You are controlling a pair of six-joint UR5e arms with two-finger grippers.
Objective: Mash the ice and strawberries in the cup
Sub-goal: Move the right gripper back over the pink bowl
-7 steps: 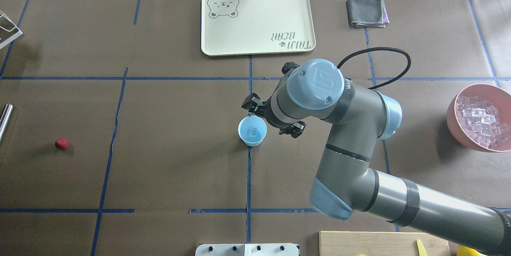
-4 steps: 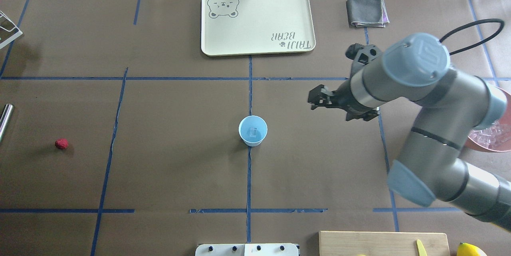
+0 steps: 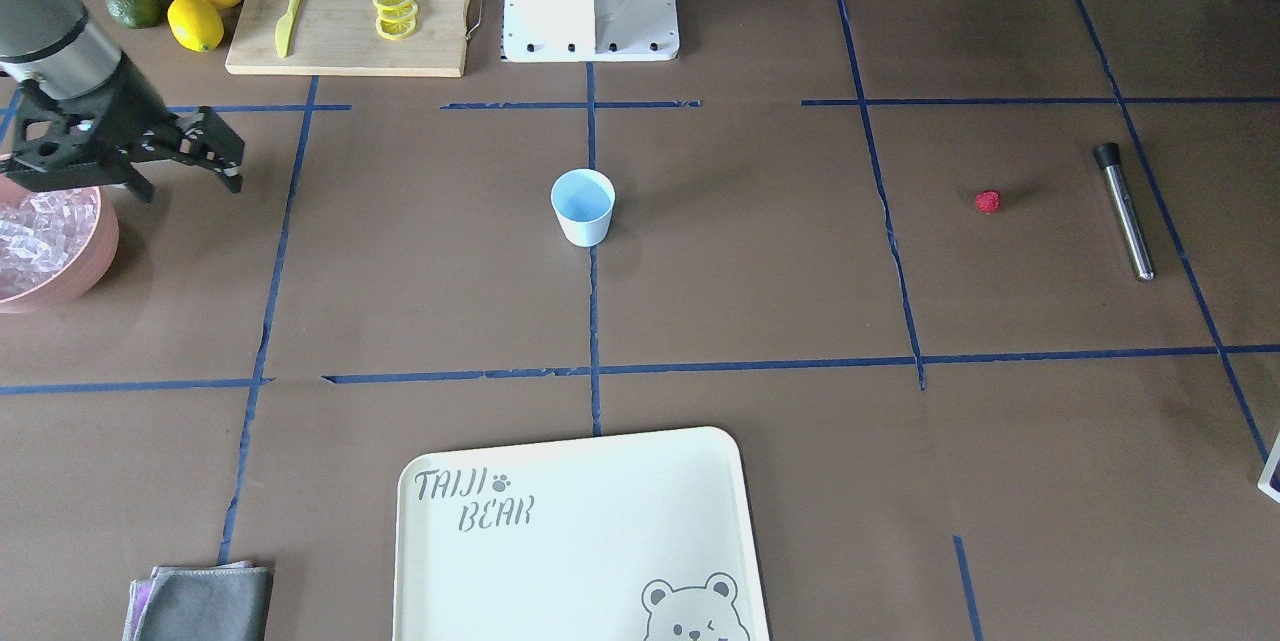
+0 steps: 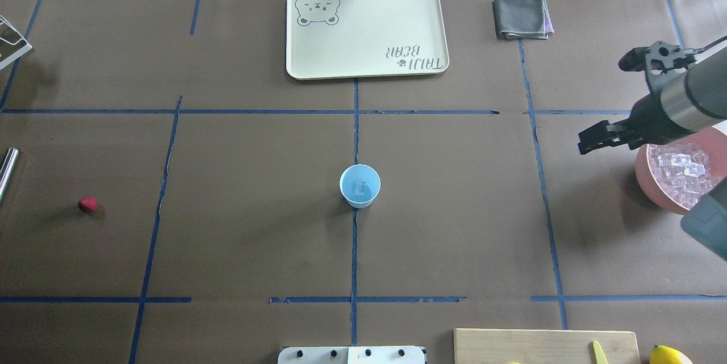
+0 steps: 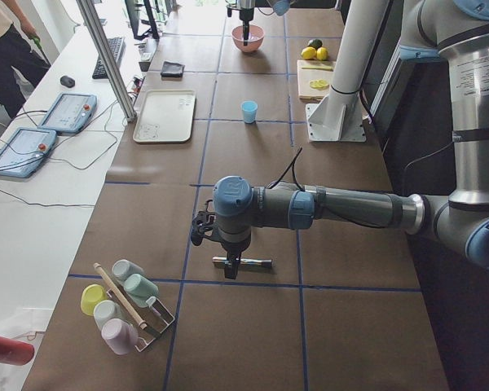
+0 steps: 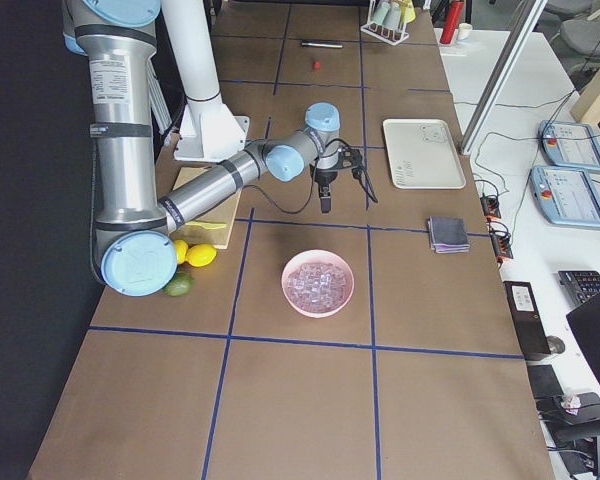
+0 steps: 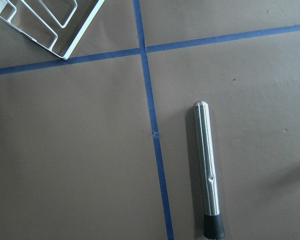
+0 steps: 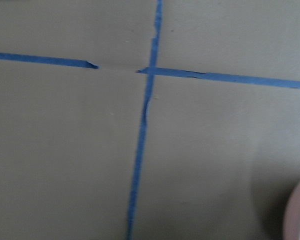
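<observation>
I go on moving over and down before my right gripper's fingers are on both sides of an ice cube (image 3: 34, 245), because they are empty and apart next to the pink bowl's uncovered ice.
The light blue cup (image 4: 359, 185) stands upright at the table's middle with one clear ice cube (image 4: 360, 187) in it; it also shows in the front view (image 3: 583, 206). More ice (image 4: 684, 174) fills the pink bowl (image 4: 643, 168) at the right. The red raspberry (image 4: 87, 204) lies alone far left. My right gripper (image 4: 622, 139) hangs open and empty at the bowl's near-left rim, also in the front view (image 3: 130, 166). My left gripper (image 5: 228, 262) hovers over a steel muddler (image 7: 207, 170); I cannot tell whether it is open or shut.
A cream bear tray (image 4: 366, 29) and a folded grey cloth (image 4: 521, 16) lie at the far side. A cutting board (image 3: 330, 31) with lemon slices and a yellow knife, plus lemons and an avocado, sits by the robot base. A cup rack (image 5: 122, 305) stands far left.
My right arm has swung from beside the cup to the right, over to the pink bowl, with its gripper open. The ice cube stays in the cup.
</observation>
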